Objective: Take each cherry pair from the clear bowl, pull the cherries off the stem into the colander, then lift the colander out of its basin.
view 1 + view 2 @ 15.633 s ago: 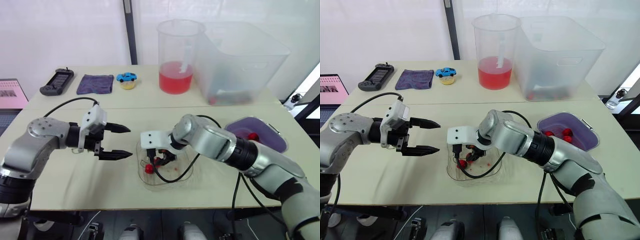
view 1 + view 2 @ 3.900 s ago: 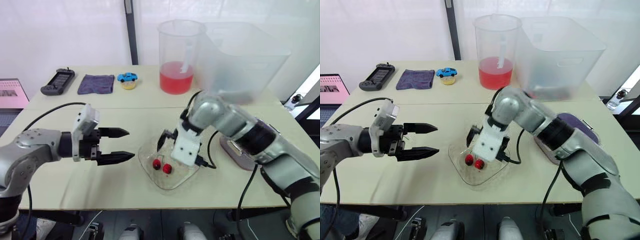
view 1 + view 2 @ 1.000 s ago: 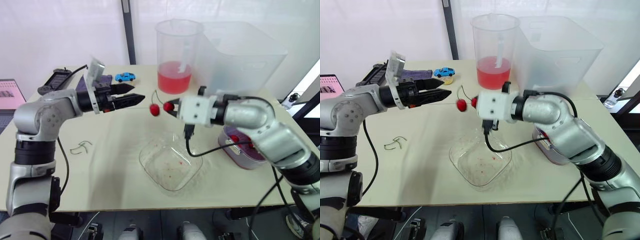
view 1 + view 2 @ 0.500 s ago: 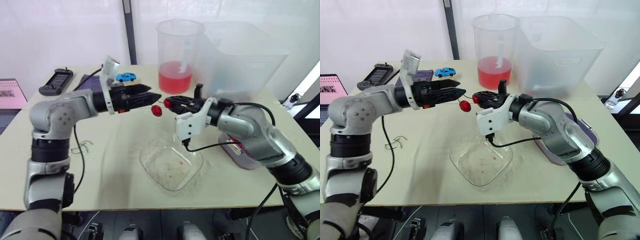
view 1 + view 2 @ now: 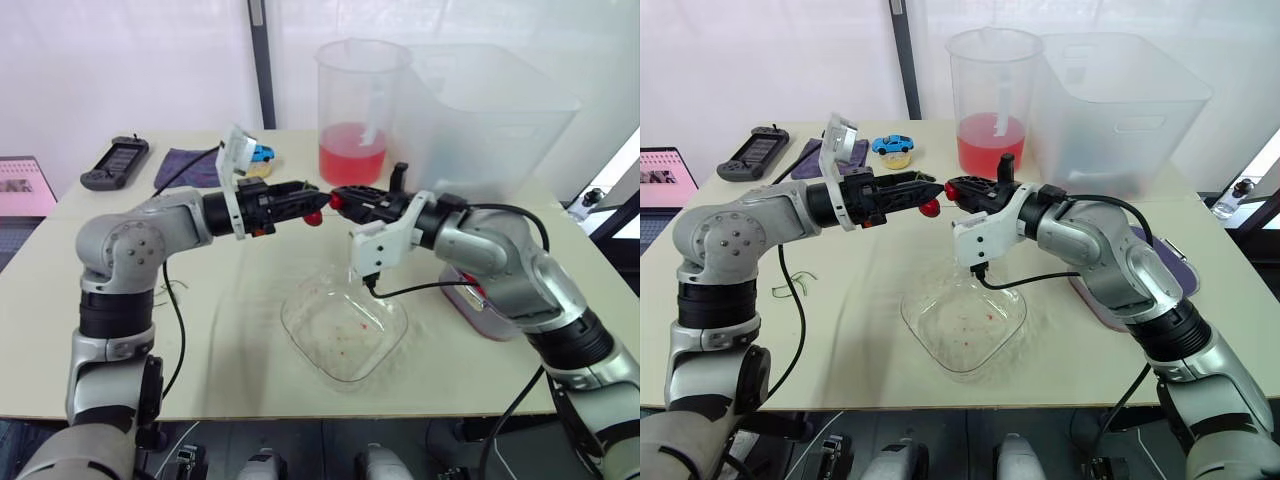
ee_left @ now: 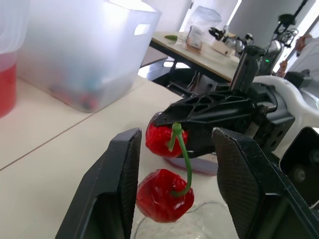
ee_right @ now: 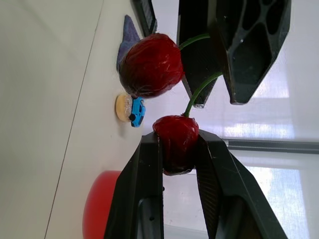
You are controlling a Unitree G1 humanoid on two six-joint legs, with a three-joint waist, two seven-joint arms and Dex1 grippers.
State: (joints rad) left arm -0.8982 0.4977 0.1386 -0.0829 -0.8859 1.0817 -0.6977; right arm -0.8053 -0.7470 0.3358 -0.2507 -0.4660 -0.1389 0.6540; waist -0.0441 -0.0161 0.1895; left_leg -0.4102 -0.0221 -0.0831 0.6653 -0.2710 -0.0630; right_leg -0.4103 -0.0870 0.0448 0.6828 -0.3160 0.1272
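The green stem forks (image 6: 177, 130) to both cherries, so when I pull, each cherry (image 6: 165, 196) will come away on its own and the stem will stay in my left gripper.
A cherry pair hangs in the air above the clear bowl (image 5: 345, 325). My right gripper (image 7: 178, 137) is shut on one cherry (image 7: 175, 142). The other cherry (image 6: 164, 195) dangles from the green stem (image 6: 182, 154). My left gripper (image 6: 175, 133) is open, its two fingers (image 6: 122, 189) flanking the stem and the dangling cherry without touching them. From the head, the left gripper (image 5: 312, 202) meets the right gripper (image 5: 338, 198) tip to tip. The bowl holds only red juice spots. The purple colander (image 5: 1177, 265) sits in its basin at the right, mostly hidden behind my right arm.
A pitcher of red liquid (image 5: 352, 110) and a large clear bin (image 5: 480, 110) stand at the back. A blue toy car (image 5: 262, 152), a purple cloth (image 5: 185, 165) and a black controller (image 5: 115, 160) lie back left. Loose green stems (image 5: 165, 295) lie left of the bowl.
My left gripper has moved right, up to the cherry pair, so its fingers now flank the dangling cherry. The right gripper has lifted the pair up out of the bowl.
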